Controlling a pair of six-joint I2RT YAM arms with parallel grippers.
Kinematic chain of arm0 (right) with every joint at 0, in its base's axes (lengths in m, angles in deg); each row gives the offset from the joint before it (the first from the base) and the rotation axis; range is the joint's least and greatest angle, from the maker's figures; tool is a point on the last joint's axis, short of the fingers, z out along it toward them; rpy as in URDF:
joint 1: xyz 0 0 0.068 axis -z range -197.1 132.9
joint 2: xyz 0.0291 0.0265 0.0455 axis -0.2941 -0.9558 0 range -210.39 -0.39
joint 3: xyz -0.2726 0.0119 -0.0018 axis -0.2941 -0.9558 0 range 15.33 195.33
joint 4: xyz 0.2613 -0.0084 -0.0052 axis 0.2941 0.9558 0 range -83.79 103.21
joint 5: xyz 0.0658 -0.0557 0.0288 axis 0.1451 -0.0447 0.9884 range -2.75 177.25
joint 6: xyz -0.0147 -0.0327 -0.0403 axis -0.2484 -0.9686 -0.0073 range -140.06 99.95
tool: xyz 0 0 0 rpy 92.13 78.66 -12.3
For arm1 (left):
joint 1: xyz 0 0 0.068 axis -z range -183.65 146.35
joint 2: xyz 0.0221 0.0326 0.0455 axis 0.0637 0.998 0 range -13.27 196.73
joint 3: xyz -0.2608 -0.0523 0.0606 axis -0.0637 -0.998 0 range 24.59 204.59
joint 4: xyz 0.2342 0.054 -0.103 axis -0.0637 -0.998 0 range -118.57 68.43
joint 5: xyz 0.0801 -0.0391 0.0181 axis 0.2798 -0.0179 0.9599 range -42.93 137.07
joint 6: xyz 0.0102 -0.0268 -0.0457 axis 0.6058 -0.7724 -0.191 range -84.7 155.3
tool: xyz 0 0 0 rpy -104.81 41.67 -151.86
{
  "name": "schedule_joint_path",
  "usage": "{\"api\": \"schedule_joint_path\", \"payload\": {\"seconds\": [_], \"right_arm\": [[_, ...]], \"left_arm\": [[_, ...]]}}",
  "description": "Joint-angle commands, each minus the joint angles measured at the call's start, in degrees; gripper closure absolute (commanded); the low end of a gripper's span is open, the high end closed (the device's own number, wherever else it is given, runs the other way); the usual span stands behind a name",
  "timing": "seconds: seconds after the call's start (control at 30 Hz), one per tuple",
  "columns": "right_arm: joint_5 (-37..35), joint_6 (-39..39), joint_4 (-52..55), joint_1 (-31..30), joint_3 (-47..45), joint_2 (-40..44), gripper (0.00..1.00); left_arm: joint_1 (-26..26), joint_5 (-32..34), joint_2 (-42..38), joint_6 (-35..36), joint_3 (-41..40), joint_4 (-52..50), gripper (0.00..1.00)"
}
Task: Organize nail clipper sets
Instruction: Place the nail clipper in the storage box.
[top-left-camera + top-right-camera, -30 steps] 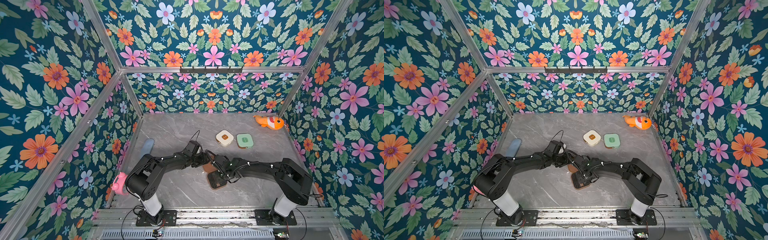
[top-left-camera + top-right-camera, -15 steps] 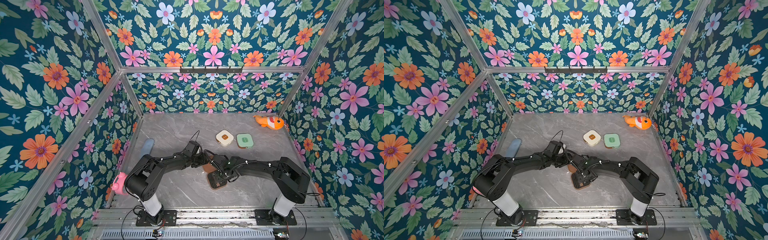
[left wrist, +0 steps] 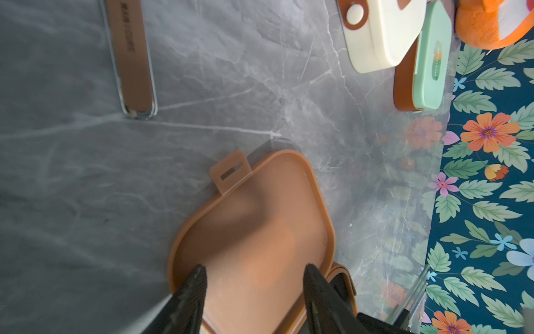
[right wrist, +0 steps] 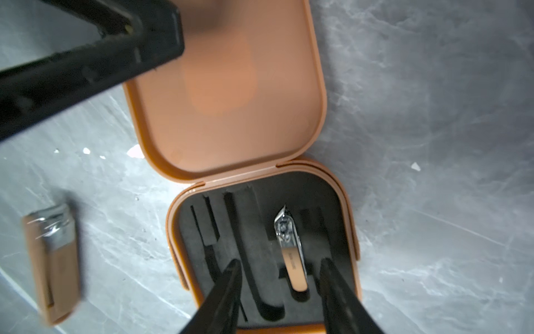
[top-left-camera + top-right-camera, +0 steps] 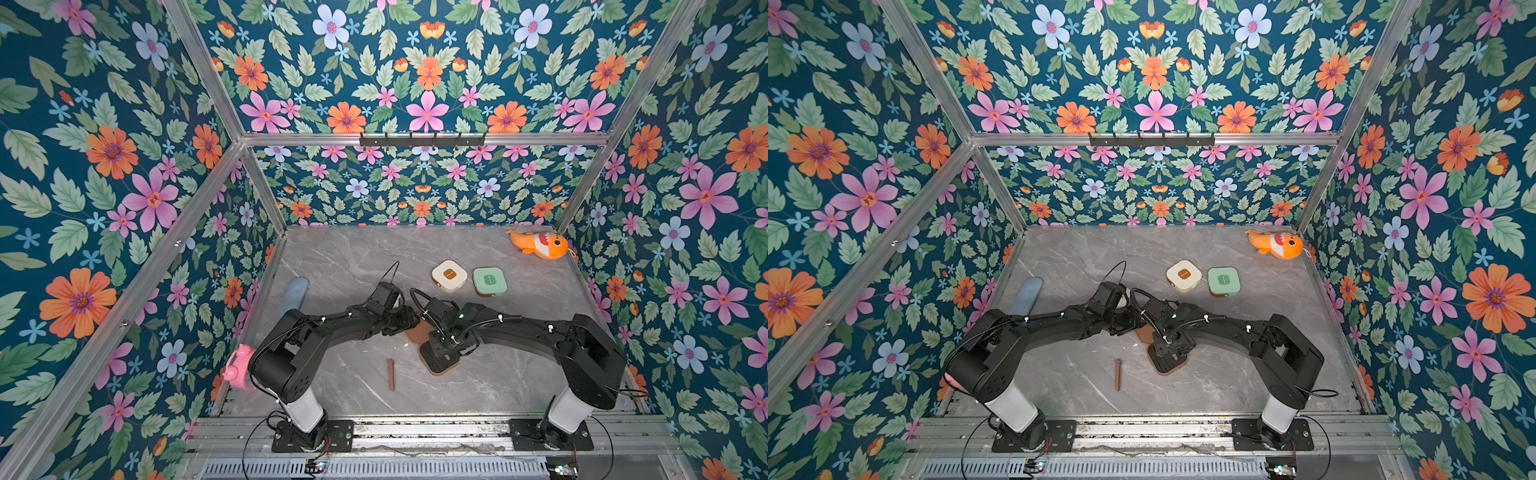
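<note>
The slim brown tool (image 5: pixel 392 374) lies loose on the table beside the case, so my left gripper should pick it (image 5: pixel 1117 373) up next and bring it up to my right gripper.
The brown case lies open mid-table, its lid (image 5: pixel 417 331) flat and its black tray (image 4: pixel 254 231) facing up. My left gripper (image 3: pixel 255 274) is open, fingertips spread over the lid's inner face. My right gripper (image 4: pixel 278 271) hangs open above the tray. A small metal clipper (image 4: pixel 290 251) sits in a tray slot between its fingers, free of them. A slim brown tool (image 5: pixel 391 374) lies loose on the table in front of the case. The cream case (image 5: pixel 449 275) and the mint green case (image 5: pixel 489 281) sit shut side by side further back.
An orange fish toy (image 5: pixel 539 244) lies in the back right corner. A pale blue oblong case (image 5: pixel 294 291) rests along the left wall, and a pink alarm clock (image 5: pixel 237 368) sits at the front left edge. Flowered walls enclose the grey marble table (image 5: pixel 353 257).
My right gripper's jaws have spread apart above the tray. Both arms stay almost where they were over the brown case.
</note>
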Motion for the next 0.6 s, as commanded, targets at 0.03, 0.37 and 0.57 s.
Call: {"api": "schedule_joint_path", "payload": {"seconds": [0.03,0.37,0.57], "right_arm": [[-0.9,0.8,1.5,0.3,0.0,0.3,0.57],[1.5,0.2,-0.8,1.4,-0.4,0.5,0.79],[3.0,0.1,-2.4,1.5,-1.0,-1.7,0.84]], "left_arm": [[0.0,0.4,0.4,0.1,-0.2,-2.8,0.43],[0.0,0.4,-0.1,0.2,0.1,-3.1,0.43],[0.0,0.4,-0.6,0.5,0.9,-3.7,0.43]]}}
